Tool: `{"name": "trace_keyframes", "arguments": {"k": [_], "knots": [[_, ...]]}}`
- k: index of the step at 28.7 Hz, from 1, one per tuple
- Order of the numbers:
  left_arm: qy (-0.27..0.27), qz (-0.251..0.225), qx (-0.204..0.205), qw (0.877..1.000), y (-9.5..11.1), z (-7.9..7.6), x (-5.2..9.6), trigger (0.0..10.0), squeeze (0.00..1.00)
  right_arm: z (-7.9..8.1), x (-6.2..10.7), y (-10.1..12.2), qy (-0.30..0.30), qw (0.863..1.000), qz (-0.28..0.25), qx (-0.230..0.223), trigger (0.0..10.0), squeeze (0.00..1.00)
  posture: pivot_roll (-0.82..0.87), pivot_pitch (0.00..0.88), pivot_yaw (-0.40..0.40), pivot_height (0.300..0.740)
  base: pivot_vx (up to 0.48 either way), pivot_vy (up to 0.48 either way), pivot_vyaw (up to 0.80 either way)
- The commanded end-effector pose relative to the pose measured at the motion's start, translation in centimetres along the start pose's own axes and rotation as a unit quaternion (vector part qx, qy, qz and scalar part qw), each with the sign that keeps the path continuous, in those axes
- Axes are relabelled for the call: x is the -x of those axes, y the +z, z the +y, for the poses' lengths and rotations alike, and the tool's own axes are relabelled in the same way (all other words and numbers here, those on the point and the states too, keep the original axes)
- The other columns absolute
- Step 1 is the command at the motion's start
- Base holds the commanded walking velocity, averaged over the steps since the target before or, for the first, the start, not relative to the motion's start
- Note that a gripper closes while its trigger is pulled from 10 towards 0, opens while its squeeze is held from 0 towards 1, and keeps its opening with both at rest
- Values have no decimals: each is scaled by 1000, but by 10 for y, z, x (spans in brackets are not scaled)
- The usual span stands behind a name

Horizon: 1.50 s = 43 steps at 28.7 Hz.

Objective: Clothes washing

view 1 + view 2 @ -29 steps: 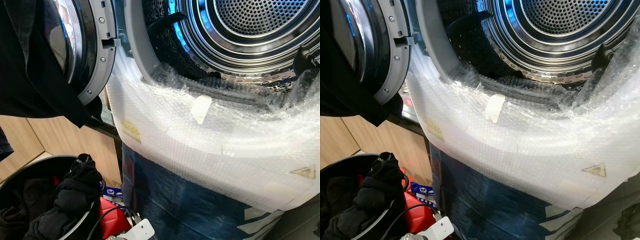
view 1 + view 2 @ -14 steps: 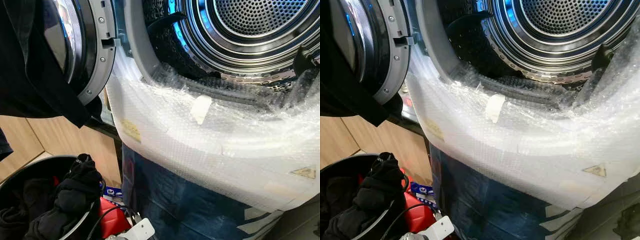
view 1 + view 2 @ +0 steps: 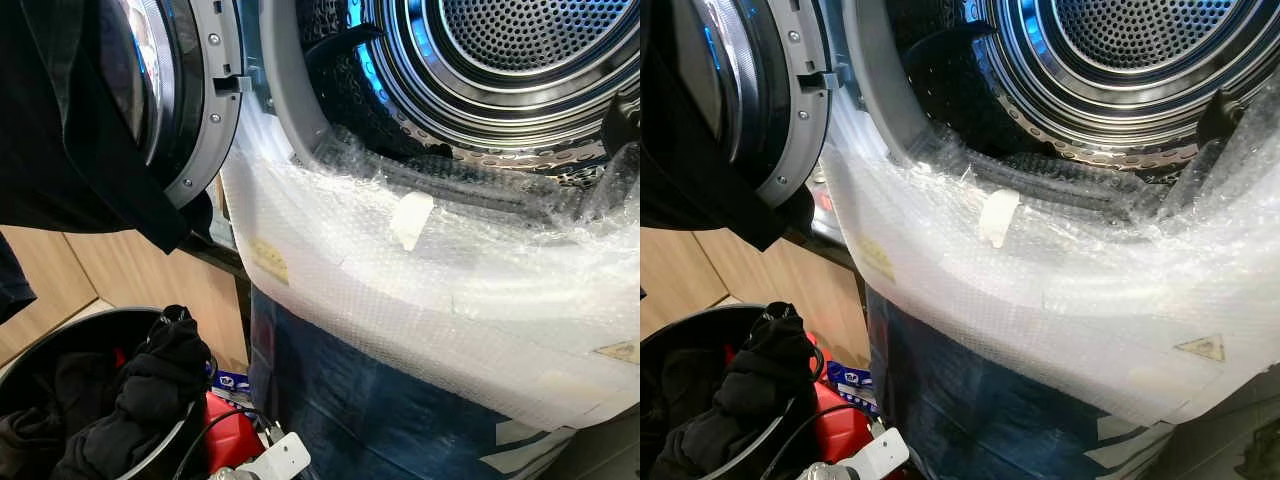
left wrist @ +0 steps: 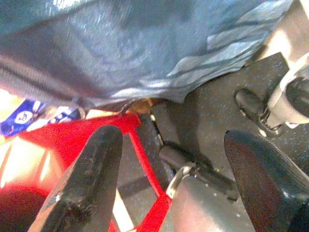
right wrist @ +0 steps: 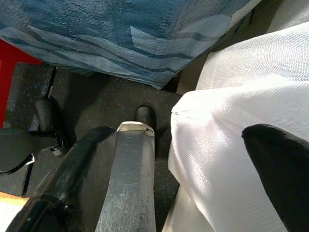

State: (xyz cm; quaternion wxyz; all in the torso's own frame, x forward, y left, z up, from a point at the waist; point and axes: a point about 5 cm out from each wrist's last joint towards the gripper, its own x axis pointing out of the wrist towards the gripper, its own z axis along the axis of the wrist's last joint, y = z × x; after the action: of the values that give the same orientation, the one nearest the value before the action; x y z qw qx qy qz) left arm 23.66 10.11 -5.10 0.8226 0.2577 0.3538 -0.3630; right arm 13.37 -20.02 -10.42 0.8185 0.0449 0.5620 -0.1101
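Note:
My gripper will lift the dark mesh garment point(image 3: 148, 393) free of the other clothes, because the garment lies bunched on top with its end point(image 3: 178, 320) above the basket's rim.
The washing machine's steel drum point(image 3: 520, 40) stands open before me, with its round door point(image 3: 190, 100) swung out to the left. A black garment point(image 3: 70, 130) hangs in front of that door at upper left. Bubble wrap point(image 3: 400, 290) covers the machine's front below the opening. Low on the left a black basket point(image 3: 95, 322) holds dark clothes point(image 3: 150, 380). My left gripper point(image 4: 174, 137) hangs low over a red frame point(image 4: 145, 159) and the dark floor, open with nothing between its fingers. The right gripper point(image 5: 178, 135) is open as well, beside a white cloth point(image 5: 241, 87).
A piece of white tape point(image 3: 410, 220) sticks to the bubble wrap under the drum's rim. Blue printed wrap point(image 3: 350, 400) covers the machine's lower front. A red object point(image 3: 225, 435) and a cable lie between basket and machine. Wooden panelling point(image 3: 120, 290) runs behind the basket.
The whole picture has shifted slightly right and down, so the camera has moved. The garment, basket and machine keep their places relative to each other.

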Motion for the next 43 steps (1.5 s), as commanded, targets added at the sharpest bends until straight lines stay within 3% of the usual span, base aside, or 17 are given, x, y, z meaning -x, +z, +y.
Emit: {"name": "trace_keyframes", "arguments": {"k": [1, 6, 12, 14, 15, 19, 21, 24, 27, 29, 36, 37, 39, 40, 41, 42, 43], "knots": [[-6, -23, 7, 1000, 13, 2, -2, 10000, 0, 0, 0, -2, 0, 1000, 1, -3, 10000, 0, 102, 0, -13, 740, 0, 0, 0], [-15, -49, 0, 999, 30, 2, -4, 10000, 0, -1, 0, -3, -3, 1000, 3, -5, 10000, 0, 97, 0, -12, 740, 0, 0, 0], [-59, -177, -11, 982, 94, 5, -3, 10000, 0, -2, 0, -6, -5, 1000, 5, -8, 10000, 0, 94, 0, -5, 740, 0, 0, 0], [-65, -184, -15, 981, 98, 5, -2, 10000, 0, -3, 0, -6, -5, 1000, 6, -7, 10000, 0, 94, 0, -5, 740, 0, 0, 0], [-93, -209, -35, 973, 104, 2, 1, 10000, 0, -3, 0, -7, -5, 1000, 6, -14, 10000, 0, 89, 0, 6, 740, 0, 0, 0], [-122, -253, -30, 959, 104, 2, 14, 10000, 0, -3, 1, -10, -4, 1000, 10, -6, 10000, 0, 108, 0, 15, 740, 0, 0, 0], [-121, -256, -31, 958, 103, 3, 17, 10000, 0, -3, 1, -10, -3, 1000, 11, -4, 10000, 0, 109, 0, 16, 740, 0, 0, 0], [-94, -296, -21, 951, 112, 15, 39, 10000, 0, -3, 1, -12, -2, 1000, 12, -2, 10000, 0, 117, 0, 16, 740, 0, 0, 0], [-76, -320, -42, 943, 122, 23, 79, 10000, 0, -3, 1, -16, -2, 1000, 16, 8, 10000, 0, 130, 0, 19, 740, 0, 0, 0], [-39, -331, -20, 943, 124, 34, 108, 10000, 0, -2, 1, -18, 0, 1000, 17, 12, 10000, 0, 124, 0, 21, 740, 0, 0, 0], [95, -331, 20, 939, 112, 70, 165, 10000, 0, -3, 1, -17, 3, 999, 17, 37, 10000, 0, 173, 0, 16, 740, 0, 0, 0], [108, -328, 28, 938, 111, 72, 167, 10000, 0, -4, 1, -17, 2, 999, 16, 36, 10000, 0, 175, 0, 17, 740, 0, 0, 0], [165, -323, 68, 930, 108, 82, 178, 10000, 0, -3, 1, -11, 2, 999, 9, 33, 10000, 0, 183, 0, 16, 740, 0, 0, 0], [240, -319, 79, 913, 106, 97, 183, 10000, 0, -2, 0, -8, 3, 999, 6, 33, 10000, 0, 199, 0, 10, 740, 0, 0, 0], [259, -318, 81, 908, 105, 101, 185, 10000, 0, -1, 0, -7, 4, 999, 6, 33, 10000, 0, 199, 0, 10, 740, 0, 0, 0], [293, -316, 128, 893, 100, 112, 186, 10000, 0, 2, 0, -6, 6, 999, 5, 36, 10000, 0, 208, 0, 6, 740, 0, 0, 0], [300, -315, 142, 889, 98, 114, 186, 10000, 0, 3, 0, -5, 7, 999, 5, 38, 10000, 0, 208, 0, 6, 740, 0, 0, 0]]}}
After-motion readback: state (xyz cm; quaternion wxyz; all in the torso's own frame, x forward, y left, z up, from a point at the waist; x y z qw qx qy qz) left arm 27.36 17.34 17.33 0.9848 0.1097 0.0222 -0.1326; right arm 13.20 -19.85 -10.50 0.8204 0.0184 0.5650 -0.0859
